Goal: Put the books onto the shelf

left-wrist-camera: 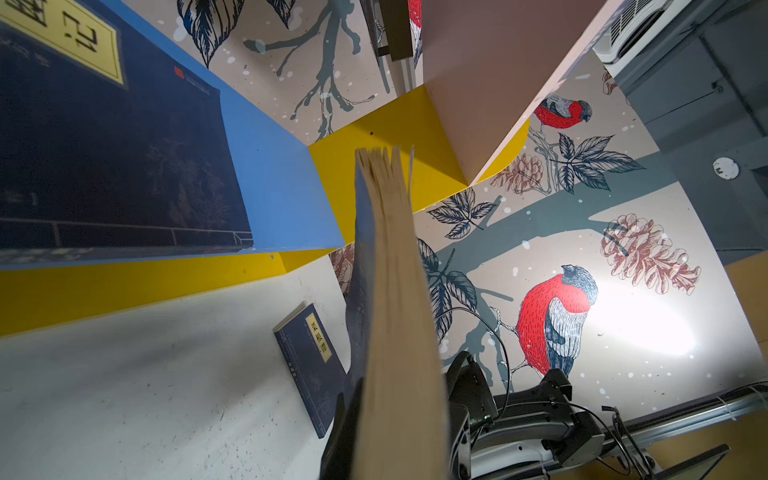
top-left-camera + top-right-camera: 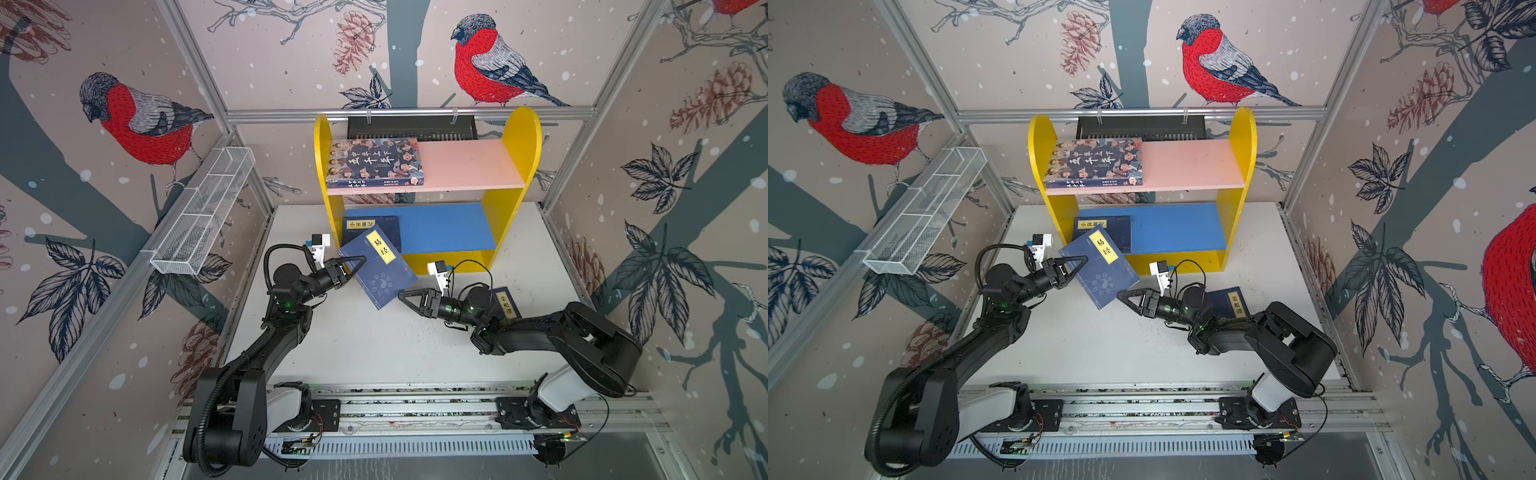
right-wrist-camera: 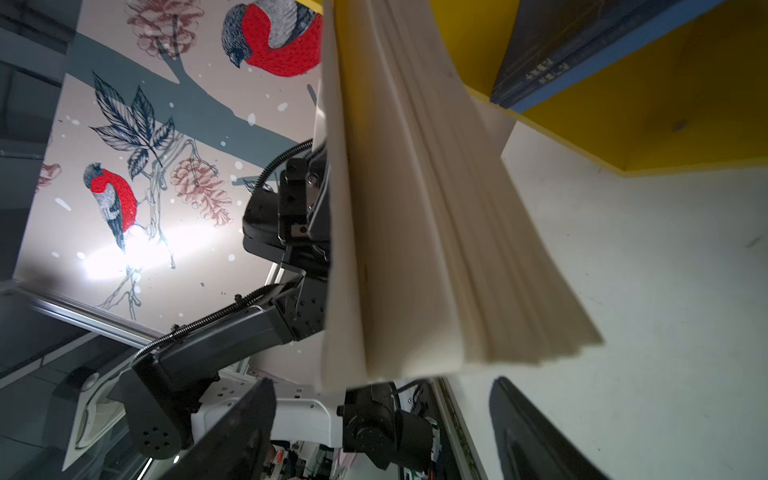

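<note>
My left gripper should turn the navy book in my left gripper (image 2: 377, 269) level, as it slants before the shelf, while my right gripper takes its lower end (image 2: 395, 293) for shelving.
My left gripper (image 2: 360, 261) is shut on the edge of a thin navy book (image 2: 376, 270) with a yellow label, holding it tilted above the table in front of the shelf (image 2: 521, 137). Its fanned page edges (image 1: 390, 311) loom large in the right wrist view. My right gripper (image 2: 402, 296) stands open just off that book's near corner; the pages (image 3: 415, 208) end just past its fingers (image 3: 237, 432). Another navy book (image 2: 390, 230) lies on the blue lower board (image 2: 449, 226). The large illustrated book (image 2: 374, 162) lies on the pink upper board (image 2: 465, 164). A third navy book (image 2: 508, 303) lies on the table behind my right wrist.
A white wire mesh basket (image 2: 203, 212) hangs on the left wall. A black vented tray (image 2: 411, 126) sits behind the shelf top. The arms' base rail (image 2: 415, 409) runs along the table's front edge. Patterned walls close in three sides.
</note>
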`<state>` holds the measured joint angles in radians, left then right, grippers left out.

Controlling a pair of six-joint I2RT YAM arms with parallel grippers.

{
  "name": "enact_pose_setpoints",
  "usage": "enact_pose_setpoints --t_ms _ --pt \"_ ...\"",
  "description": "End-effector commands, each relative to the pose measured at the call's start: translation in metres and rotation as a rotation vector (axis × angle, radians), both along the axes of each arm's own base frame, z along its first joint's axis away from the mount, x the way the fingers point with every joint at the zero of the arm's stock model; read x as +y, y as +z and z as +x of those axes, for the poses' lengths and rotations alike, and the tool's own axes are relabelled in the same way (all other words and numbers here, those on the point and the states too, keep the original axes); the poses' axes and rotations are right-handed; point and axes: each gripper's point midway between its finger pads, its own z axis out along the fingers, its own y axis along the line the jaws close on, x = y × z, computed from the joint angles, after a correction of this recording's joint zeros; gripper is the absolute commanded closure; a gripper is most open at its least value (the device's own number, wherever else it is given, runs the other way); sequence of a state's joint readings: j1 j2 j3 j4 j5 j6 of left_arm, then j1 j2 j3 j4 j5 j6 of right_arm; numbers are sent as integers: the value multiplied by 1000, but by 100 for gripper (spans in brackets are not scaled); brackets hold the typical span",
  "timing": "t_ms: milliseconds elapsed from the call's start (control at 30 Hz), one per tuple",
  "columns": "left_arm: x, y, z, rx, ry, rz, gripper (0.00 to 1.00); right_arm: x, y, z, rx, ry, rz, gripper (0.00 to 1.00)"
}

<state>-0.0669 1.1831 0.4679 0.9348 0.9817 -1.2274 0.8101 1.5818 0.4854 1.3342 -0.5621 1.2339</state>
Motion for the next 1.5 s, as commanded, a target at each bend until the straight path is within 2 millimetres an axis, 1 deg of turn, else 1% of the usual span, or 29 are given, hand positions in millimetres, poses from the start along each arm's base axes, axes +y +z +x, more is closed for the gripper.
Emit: enact_pose_setpoints --t_ms 0,67,133,267,433,500,600,633,700,767,900,967,1067,1167,1267,1367,1467 --pt "2 16 -3 -59 10 -34 100 4 23 4 -42 -7 76 19" --pt "2 18 -4 -59 9 -43 100 7 24 8 -42 -11 79 20" --pt "2 19 -5 -61 9 -44 100 9 23 13 -42 -19 83 23" --pt "1 13 -6 -46 6 -17 100 11 23 22 -46 -40 87 31" --pt "2 4 -8 -32 12 -9 100 5 25 33 -34 -66 141 54" --pt "1 1 -8 -31 10 7 100 2 26 34 -28 -65 167 69" --pt "1 -8 -7 -14 15 32 100 -1 25 35 -22 -55 188 82" --pt "2 -12 -7 -8 18 40 98 -2 25 35 -24 -48 191 88" --pt "3 -20 -6 4 26 66 89 -4 24 35 -28 -38 188 95" --pt "3 -25 -6 3 25 91 83 -6 22 34 -34 -25 170 97" --pt "4 -30 -9 -42 12 158 57 -10 18 32 -59 16 97 98" --pt "4 -29 -12 -79 -7 202 49 -15 15 29 -75 49 48 98" --pt "1 -27 -20 -115 -56 249 42 -22 7 20 -97 130 -20 98" --pt "0 -28 -26 -138 -84 273 38 -34 -1 12 -92 189 -57 98" --pt "-2 -29 -32 -129 -108 258 33 -39 -8 4 -106 234 -121 98" --pt "-5 -32 -39 -127 -146 242 31 -42 -10 -1 -149 245 -199 98" --pt "-6 -35 -45 -110 -171 234 31 -45 -7 -5 -187 261 -252 98"
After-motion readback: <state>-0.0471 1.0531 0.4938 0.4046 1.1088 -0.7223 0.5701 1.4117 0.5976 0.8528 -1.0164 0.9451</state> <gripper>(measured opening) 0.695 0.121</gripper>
